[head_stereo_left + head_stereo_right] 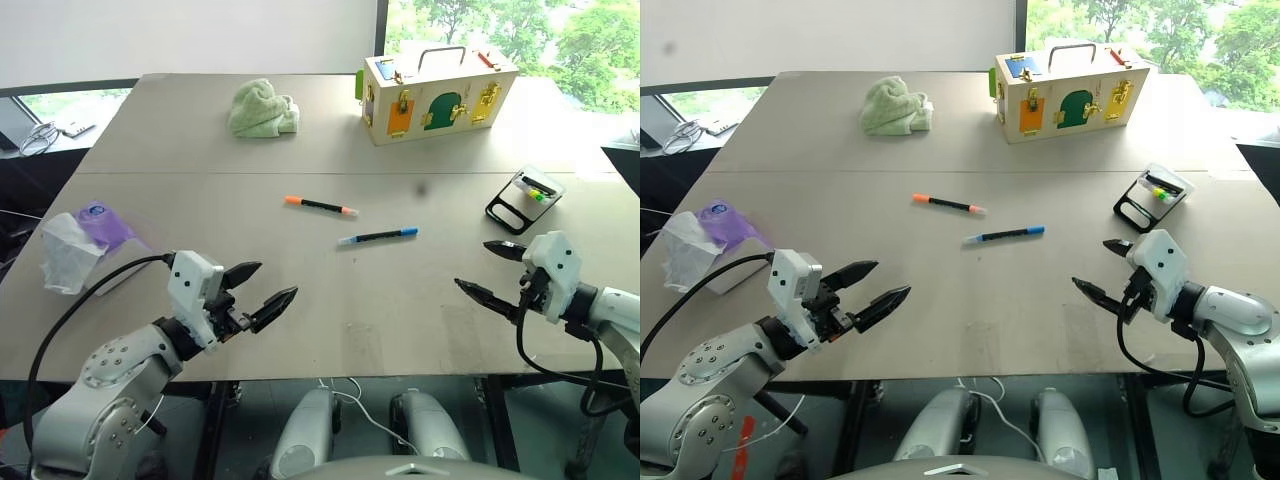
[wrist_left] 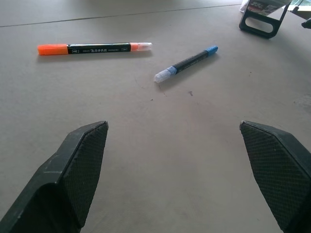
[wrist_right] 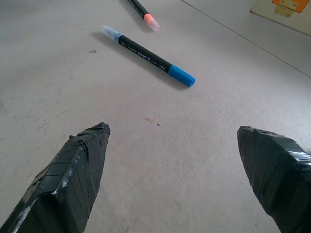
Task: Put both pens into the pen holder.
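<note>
With the blue-ended pen (image 1: 381, 236) lying free of the orange-ended pen, my right gripper should carry on toward the blue-ended pen's clear cap (image 1: 346, 241) and close just behind it.
Two pens lie flat near the middle of the table: the orange-ended pen (image 1: 320, 206) and, slightly nearer me and to its right, the blue-ended pen (image 1: 378, 237). The pen holder (image 1: 524, 200), a small clear plastic case with a black frame and green and yellow markers inside, sits at the right side of the table. My left gripper (image 1: 265, 288) hovers open over the near left of the table, well short of the pens, with nothing between its fingers. My right gripper (image 1: 490, 270) is open and empty at the near right, just in front of the pen holder. Both wrist views look toward the pens (image 2: 185, 63) (image 3: 148, 56).
A wooden latch box (image 1: 438, 95) with a handle stands at the back right. A crumpled green cloth (image 1: 262, 108) lies at the back centre-left. A purple object and a clear plastic bag (image 1: 75, 245) rest near the left edge.
</note>
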### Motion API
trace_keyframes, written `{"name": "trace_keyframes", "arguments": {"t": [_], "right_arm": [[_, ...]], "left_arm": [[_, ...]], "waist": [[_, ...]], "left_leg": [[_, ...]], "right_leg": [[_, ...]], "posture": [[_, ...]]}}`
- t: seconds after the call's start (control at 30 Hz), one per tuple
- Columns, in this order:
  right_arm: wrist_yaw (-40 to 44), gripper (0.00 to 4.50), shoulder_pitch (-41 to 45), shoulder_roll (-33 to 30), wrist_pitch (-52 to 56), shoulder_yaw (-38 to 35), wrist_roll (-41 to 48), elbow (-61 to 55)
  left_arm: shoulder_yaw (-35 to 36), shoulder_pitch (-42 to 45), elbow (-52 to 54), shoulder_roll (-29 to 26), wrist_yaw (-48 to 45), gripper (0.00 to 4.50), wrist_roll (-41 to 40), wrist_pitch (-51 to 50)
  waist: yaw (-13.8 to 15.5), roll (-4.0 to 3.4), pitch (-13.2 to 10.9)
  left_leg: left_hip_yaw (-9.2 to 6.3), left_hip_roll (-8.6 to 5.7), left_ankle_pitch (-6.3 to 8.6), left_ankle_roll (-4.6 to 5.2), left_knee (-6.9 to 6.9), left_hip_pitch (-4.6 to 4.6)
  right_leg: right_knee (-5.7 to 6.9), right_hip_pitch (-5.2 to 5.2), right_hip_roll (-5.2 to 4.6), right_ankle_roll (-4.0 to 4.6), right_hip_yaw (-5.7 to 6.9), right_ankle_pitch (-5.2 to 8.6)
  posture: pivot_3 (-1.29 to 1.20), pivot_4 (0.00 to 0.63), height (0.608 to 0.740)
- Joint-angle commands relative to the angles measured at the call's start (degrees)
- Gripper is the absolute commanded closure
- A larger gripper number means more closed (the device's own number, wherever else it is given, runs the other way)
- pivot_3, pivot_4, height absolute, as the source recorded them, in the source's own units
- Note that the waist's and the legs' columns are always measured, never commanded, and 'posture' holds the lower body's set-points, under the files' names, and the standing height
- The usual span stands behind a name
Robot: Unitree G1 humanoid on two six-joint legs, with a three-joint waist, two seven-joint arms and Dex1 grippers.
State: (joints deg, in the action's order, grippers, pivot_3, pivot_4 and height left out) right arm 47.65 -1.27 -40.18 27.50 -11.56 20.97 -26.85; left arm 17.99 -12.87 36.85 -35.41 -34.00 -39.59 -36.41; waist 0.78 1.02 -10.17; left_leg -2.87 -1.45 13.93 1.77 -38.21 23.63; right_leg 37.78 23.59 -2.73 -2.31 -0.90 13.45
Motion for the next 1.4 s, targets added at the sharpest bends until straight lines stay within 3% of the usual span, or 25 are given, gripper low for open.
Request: {"name": "trace_keyframes", "arguments": {"t": [0.03,0.13,0.27,0.4,0.7,0.73,0.83,1.27,1.4], "right_arm": [[0.92,0.03,9.11,-0.35,1.32,6.32,-2.27,3.05],[3.96,0.03,25.69,0.41,6.82,18.97,-7.31,11.73],[6.55,0.03,39.71,1.48,11.14,29.82,-12.75,18.17],[10.43,0.03,49.06,6.08,14.01,33.39,-11.06,21.95],[10.26,0.03,68.14,19.39,22.57,43.92,-17.72,41.92],[10.13,0.27,69.86,20.91,22.61,45.54,-19.07,44.52],[9.29,1.25,73.35,25.28,22.83,49.09,-22.29,50.95],[10.34,1.25,74.80,31.83,15.58,52.94,-30.17,65.01],[13.00,2.28,74.77,32.46,13.65,54.12,-31.40,68.38]], "left_arm": [[1.00,0.06,2.53,-0.65,-0.57,0.00,-1.41,0.44],[0.10,0.13,3.99,-1.75,-1.45,0.00,-1.65,0.24],[0.09,-0.32,5.90,-2.90,-1.36,0.00,-0.55,0.89],[0.98,-0.73,6.76,-3.02,-1.12,0.00,-1.65,0.83],[-0.06,-3.59,6.21,-3.77,-2.85,0.00,1.95,3.89],[0.09,-3.86,5.98,-3.76,-3.09,0.00,2.12,4.19],[-0.05,-4.89,5.18,-3.62,-3.82,0.00,3.28,5.49],[-0.31,-8.54,6.71,-0.69,-4.60,0.00,4.28,9.23],[0.01,-9.64,6.55,-0.52,-7.33,0.00,3.50,11.59]], "waist": [[-0.01,0.00,0.00],[-2.41,-0.05,-0.18],[-1.75,0.06,-0.12],[-1.35,0.05,-0.12],[-1.58,0.00,-0.15],[-1.58,-0.01,-0.15],[-1.80,-0.02,-0.16],[-1.99,-0.03,-0.14],[-2.22,-0.04,-0.09]], "left_leg": [[0.00,0.00,0.00,0.00,0.00,0.00],[0.40,0.13,-0.01,0.01,-0.02,-0.22],[0.53,0.22,0.00,0.01,0.31,-0.69],[0.48,0.19,-0.01,-0.03,0.63,-0.48],[0.48,0.16,-0.02,-0.08,0.89,-0.36],[0.46,0.15,-0.02,-0.08,0.89,-0.36],[0.49,0.07,-0.03,-0.10,0.92,-0.37],[0.59,0.03,-0.22,-0.42,1.00,0.18],[0.59,0.03,-0.22,-0.41,0.98,0.14]], "right_leg": [[0.00,0.00,0.00,0.00,0.00,0.00],[0.01,-0.04,0.09,0.15,-0.11,-0.07],[0.02,-0.26,0.09,0.22,-0.07,-0.06],[-0.09,0.00,0.03,0.03,-0.09,-0.19],[-0.20,0.23,-0.06,0.06,-0.16,-0.20],[-0.19,0.23,-0.07,0.06,-0.17,-0.20],[-0.15,0.26,-0.12,0.06,-0.14,-0.20],[0.05,1.04,-0.11,0.06,-0.15,-0.22],[0.11,1.03,-0.10,0.06,-0.16,-0.23]], "posture": [[0.00,0.150,0.740],[0.00,0.150,0.740],[0.00,0.150,0.740],[0.00,0.150,0.740],[0.00,0.150,0.740],[0.00,0.150,0.740],[0.00,0.150,0.740],[0.00,0.150,0.740],[0.00,0.150,0.740]]}}
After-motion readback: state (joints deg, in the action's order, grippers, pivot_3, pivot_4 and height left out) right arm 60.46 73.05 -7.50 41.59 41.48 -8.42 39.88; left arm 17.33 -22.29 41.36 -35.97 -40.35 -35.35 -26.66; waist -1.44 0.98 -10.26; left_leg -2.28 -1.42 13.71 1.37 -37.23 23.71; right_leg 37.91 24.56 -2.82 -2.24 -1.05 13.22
